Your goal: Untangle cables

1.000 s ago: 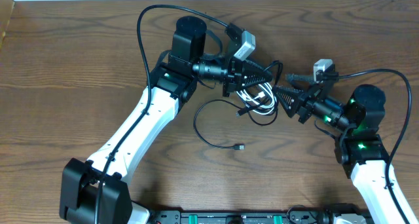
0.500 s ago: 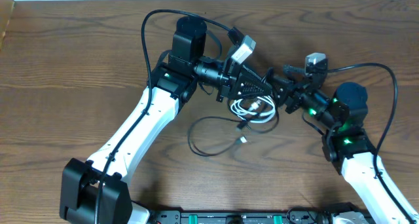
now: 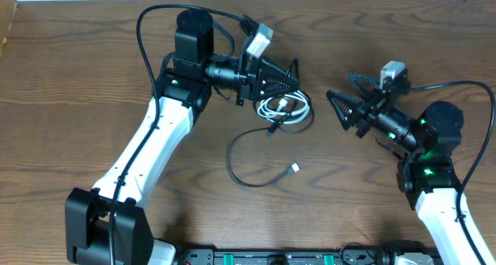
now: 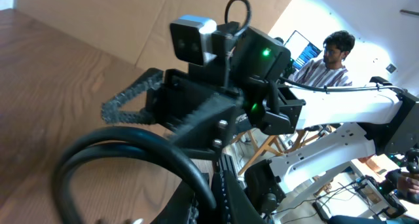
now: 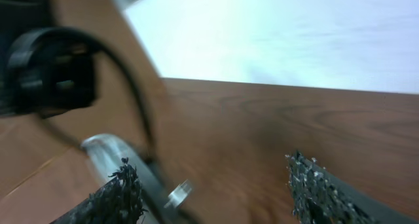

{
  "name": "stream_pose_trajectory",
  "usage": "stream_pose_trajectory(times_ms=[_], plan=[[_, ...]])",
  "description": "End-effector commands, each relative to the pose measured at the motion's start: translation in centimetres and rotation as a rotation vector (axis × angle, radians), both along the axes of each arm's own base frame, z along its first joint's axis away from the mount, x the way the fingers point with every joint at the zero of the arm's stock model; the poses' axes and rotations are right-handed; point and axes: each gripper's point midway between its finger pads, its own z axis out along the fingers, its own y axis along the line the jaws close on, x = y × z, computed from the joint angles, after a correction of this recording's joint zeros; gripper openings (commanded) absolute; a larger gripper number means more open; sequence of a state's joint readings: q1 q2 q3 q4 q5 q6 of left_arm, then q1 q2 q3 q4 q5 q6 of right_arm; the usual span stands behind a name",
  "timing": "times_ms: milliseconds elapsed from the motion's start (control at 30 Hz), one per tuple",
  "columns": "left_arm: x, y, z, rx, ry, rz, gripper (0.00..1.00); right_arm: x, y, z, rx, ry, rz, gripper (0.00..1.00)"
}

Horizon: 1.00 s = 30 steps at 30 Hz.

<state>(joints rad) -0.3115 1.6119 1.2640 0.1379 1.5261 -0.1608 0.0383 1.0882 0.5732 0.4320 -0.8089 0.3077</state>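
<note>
The white coil [image 3: 280, 110] is tangled up with the black cable in my left gripper. I should keep it still while my right gripper pulls a piece of black cable [image 3: 311, 116] away.
The cables lie bunched on the wooden table [image 3: 93, 63]: a white coiled cable [image 3: 280, 106] tangled with black cable. One thin black cable [image 3: 235, 153] loops out to a small plug [image 3: 294, 168]. My left gripper [image 3: 294, 77] sits just above the bunch, shut on a black cable [image 4: 131, 149] that runs into the jaws at the bottom of the left wrist view [image 4: 216, 198]. My right gripper [image 3: 338, 85] stands open to the right of the bunch, apart from it. Nothing sits between its fingers [image 5: 121, 194] in the blurred right wrist view, where a small silver plug [image 5: 177, 194] shows.
The thick black wires of both arms arch over the table [image 3: 151, 25]. The table's far edge meets a pale wall at the top of the overhead view. Beyond the table, a seated person [image 4: 327, 57] and other equipment show in the left wrist view.
My right gripper has opened wider and drawn back to the right, away from the bunch. My left gripper has moved left, carrying the bunch, and the black loop trails after it.
</note>
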Motion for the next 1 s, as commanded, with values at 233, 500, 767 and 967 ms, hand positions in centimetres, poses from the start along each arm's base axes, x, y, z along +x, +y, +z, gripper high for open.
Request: stream_pose_trajectory(times_ms=[233,500,767,967], plan=[[-3.9,-2.9,1.1,-0.011,-0.01,-0.13,0.08,-1.8,2.4,0.2,0.01,0.002,0.125,0.76],[-6.4,-4.4,1.2,0.0,0.046,-0.221,0.08,0.0,1.3,-1.4,-0.008,0.056,0.018,0.72],[-6.7,-4.8,2.6,0.017,0.12,-0.232,0.08,3.7,-2.3,-8.1,-0.089,0.268,-0.261,0.68],[-6.3,-4.4,4.9,-0.04,0.0,-0.218,0.09,4.4,-4.1,-10.9,-0.137,0.351,-0.368,0.67]])
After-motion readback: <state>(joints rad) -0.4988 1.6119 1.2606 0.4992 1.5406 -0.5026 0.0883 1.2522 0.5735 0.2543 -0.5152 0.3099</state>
